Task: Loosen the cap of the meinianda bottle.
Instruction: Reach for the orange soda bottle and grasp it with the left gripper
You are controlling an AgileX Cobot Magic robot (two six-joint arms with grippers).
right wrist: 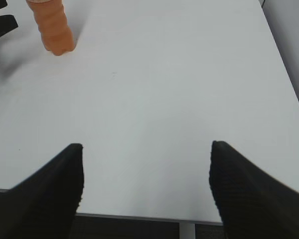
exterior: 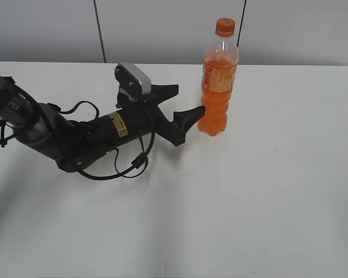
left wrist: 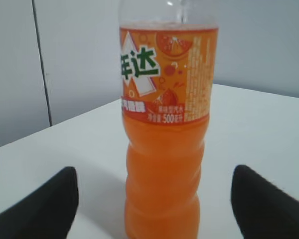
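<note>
The meinianda bottle [exterior: 218, 78] is upright and centred in front of the left gripper's open fingers, so the robot should keep going forward until they are on both sides of its lower body [exterior: 214, 112], and then close them.
The meinianda bottle [exterior: 218, 87] stands upright on the white table at the back middle, with orange liquid and an orange label. Its orange cap [exterior: 225, 26] is on the neck. My left gripper [exterior: 187, 103] is open and hovers above the table, its fingers just left of the bottle. In the left wrist view the bottle [left wrist: 164, 149] stands between and beyond the open fingers [left wrist: 154, 199]; the cap is out of that view. My right gripper [right wrist: 145, 184] is open and empty above the table's near edge. The bottle's base [right wrist: 53, 27] shows at the top left of the right wrist view.
The white table [exterior: 267, 191] spreads to the right and front of the bottle. A grey wall with dark seams [exterior: 98, 29] runs behind it. The left arm with its cables [exterior: 75, 139] lies across the left part of the table. The table's front edge [right wrist: 139, 218] shows under the right gripper.
</note>
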